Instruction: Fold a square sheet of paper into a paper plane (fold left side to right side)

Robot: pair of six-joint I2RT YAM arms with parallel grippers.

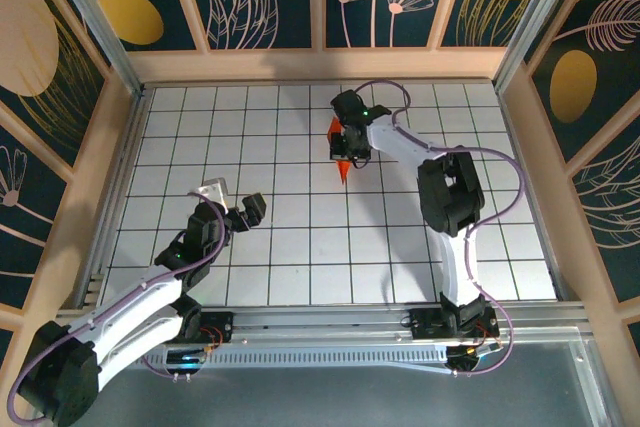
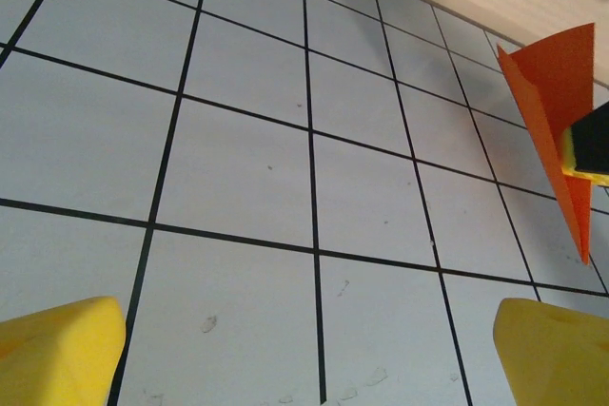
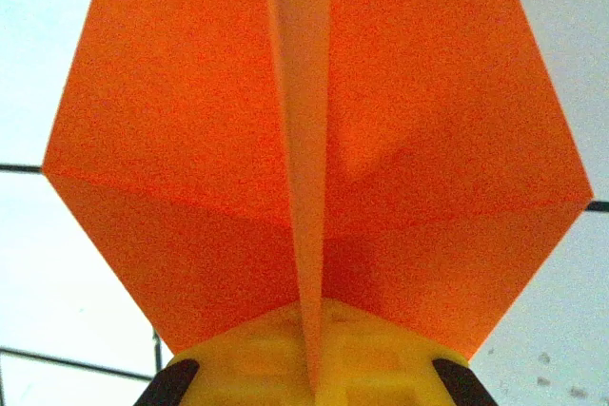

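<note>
The paper plane's wings (image 3: pixel 181 130) are spread evenly over free white squares, so my right gripper should keep bringing it down until it rests on the grid table, then let go.
The square sheet of paper is folded into a pointed orange paper plane (image 1: pixel 344 169), which hangs over the far middle of the grid table with its tip pointing down toward the near side. My right gripper (image 1: pixel 350 143) is shut on it. In the right wrist view the plane (image 3: pixel 190 140) spreads two wings either side of a centre crease, and that crease is pinched between the yellow pads (image 3: pixel 381 368) of the right gripper (image 3: pixel 314 363). My left gripper (image 1: pixel 233 200) stands open over the near left of the table, holding nothing. Its yellow fingertips (image 2: pixel 57 349) sit wide apart, and the plane (image 2: pixel 557 102) appears at the right edge.
A white table with a black grid (image 1: pixel 300 237) is enclosed by wooden walls (image 1: pixel 320 64) on three sides. A metal rail (image 1: pixel 330 322) carrying the arm bases runs along the near edge. About three grid squares of bare table separate the two grippers.
</note>
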